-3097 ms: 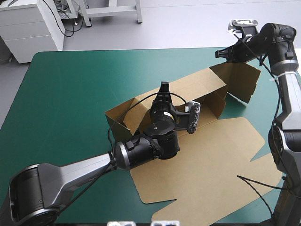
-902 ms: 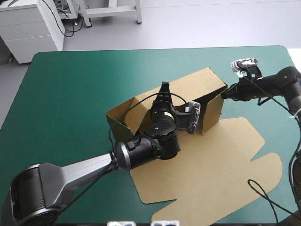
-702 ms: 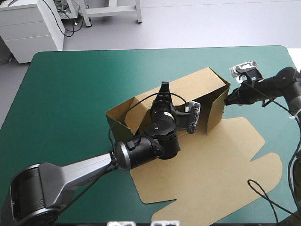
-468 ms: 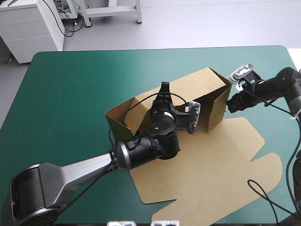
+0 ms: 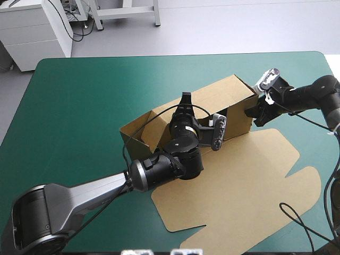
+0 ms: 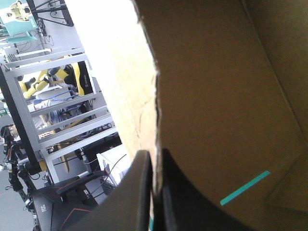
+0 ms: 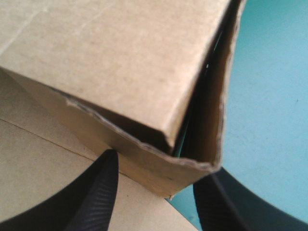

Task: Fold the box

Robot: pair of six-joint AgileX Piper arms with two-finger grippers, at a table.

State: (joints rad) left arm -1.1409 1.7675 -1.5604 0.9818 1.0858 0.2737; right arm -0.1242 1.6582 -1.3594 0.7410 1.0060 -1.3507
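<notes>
I see the lid (image 5: 239, 178) lying flat and meeting the box along a crease (image 5: 236, 137), so the lid will stay spread out and swing around when I turn the box.
The brown box (image 5: 212, 98) stands mid-table with its long walls raised, and its lid (image 5: 249, 180) lies flat toward the front right. My left gripper (image 5: 185, 101) reaches over the box from the front and is shut on the upper edge of the back wall. In the left wrist view the left gripper (image 6: 155, 168) pinches that board edge (image 6: 154, 96). My right gripper (image 5: 254, 112) is at the box's right end, open. In the right wrist view the right gripper (image 7: 156, 178) straddles the end corner (image 7: 192, 163), where a folded-in flap stands slightly off the wall.
The table's rounded far right corner (image 5: 319, 53) lies just beyond my right arm. The flat lid's outer flaps (image 5: 305, 178) reach close to the table's right edge.
The right end flap, earlier spread outward, now stands folded against the box's end. My right gripper came down from the far right corner to that end. The left gripper has not moved.
</notes>
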